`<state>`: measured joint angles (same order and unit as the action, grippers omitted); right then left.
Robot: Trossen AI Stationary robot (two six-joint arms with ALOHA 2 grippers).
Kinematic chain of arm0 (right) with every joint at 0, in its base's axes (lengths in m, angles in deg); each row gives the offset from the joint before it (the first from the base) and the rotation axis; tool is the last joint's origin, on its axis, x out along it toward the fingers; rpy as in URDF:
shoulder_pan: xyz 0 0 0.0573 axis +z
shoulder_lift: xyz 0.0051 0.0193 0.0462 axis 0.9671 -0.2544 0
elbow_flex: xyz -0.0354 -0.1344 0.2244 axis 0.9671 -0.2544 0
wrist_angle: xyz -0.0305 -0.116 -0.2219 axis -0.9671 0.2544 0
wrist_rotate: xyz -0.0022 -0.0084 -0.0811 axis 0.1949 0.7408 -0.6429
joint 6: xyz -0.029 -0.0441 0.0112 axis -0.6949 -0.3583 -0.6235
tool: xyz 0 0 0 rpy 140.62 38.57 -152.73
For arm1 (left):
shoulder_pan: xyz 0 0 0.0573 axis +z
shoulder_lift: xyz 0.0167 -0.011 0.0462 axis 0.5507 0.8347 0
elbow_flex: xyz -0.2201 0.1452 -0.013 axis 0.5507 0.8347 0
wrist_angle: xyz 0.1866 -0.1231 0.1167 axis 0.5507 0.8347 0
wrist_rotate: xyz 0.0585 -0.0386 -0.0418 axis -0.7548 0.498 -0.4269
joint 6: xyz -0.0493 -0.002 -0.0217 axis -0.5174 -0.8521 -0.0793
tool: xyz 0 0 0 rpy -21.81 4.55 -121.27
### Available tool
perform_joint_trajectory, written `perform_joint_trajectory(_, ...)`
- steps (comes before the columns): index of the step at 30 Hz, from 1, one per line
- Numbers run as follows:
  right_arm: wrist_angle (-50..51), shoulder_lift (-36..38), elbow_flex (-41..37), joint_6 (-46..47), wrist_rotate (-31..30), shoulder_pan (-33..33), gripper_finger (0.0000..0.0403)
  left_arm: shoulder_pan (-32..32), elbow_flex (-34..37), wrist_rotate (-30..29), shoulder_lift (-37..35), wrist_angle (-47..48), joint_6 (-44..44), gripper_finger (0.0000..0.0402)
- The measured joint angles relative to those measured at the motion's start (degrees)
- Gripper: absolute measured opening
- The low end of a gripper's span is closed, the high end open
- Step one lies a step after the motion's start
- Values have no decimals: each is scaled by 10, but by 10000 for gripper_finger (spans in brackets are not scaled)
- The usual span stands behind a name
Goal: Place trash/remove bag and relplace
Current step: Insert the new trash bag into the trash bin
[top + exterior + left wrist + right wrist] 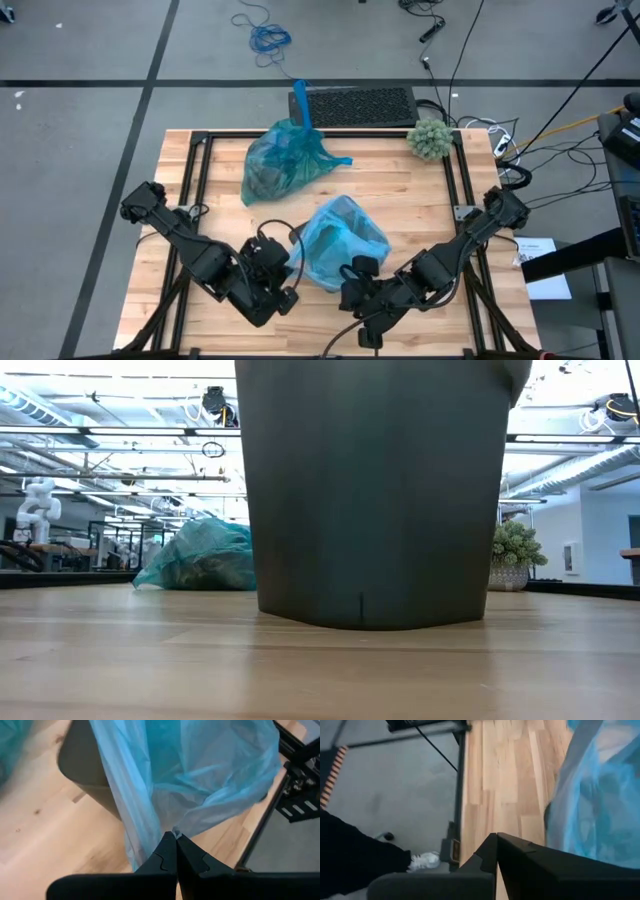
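The light blue bag is beside my right gripper, which is shut on air (524,829), so I should open it, move to the bag's edge (557,826) and pinch the film.
A dark grey bin (370,490) stands on the table's near middle. A light blue bag (340,240) is draped in and over it. My left gripper (175,836) is at the bag's near left side, shut on its film. My right gripper (496,836) is shut just off the bag's near right side (600,795), with nothing showing between its fingers. A second blue bag (285,160), tied at the top, rests on its underside farther back. Brownish trash (205,570) shows through its film. My left gripper pinches an edge of the light blue bag (172,831) between its two fingertips, on the bag's near left side. The fingers slant down from the table's near left. From the pinch the film spreads up over the bin's wall (85,765), drawn fairly taut.
A potted grey-green plant (432,138) sits at the far right corner, and a black object with a patterned top (352,104) lies past the far edge. A black metal frame (195,165) rims the table. A person's shoe (422,861) shows on the floor beside the table.
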<state>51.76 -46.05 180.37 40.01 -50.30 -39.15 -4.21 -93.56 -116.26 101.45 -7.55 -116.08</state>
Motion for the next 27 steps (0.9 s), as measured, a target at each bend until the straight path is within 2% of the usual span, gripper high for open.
perform_joint_trajectory(4, -19, 10, 0, 3, -5, 0, 16, -5, 0, 16, 6, -14, 0, 0)
perform_joint_trajectory(12, 3, 9, 0, 18, -45, -1, 95, -17, 0, 18, 6, -47, -5, 0)
perform_joint_trajectory(16, 5, 9, 0, 20, -61, -1, 114, -20, 0, 19, 6, -47, -14, 0)
perform_joint_trajectory(22, 49, -8, 0, 44, -57, -7, 107, -21, 0, 19, 6, -46, -14, 0)
perform_joint_trajectory(25, 50, -7, 0, 45, -61, -8, 79, -21, 0, 19, 6, -46, -14, 0)
perform_joint_trajectory(27, 49, -7, 0, 43, -63, -8, 47, -21, 0, 18, 6, -46, -14, 0)
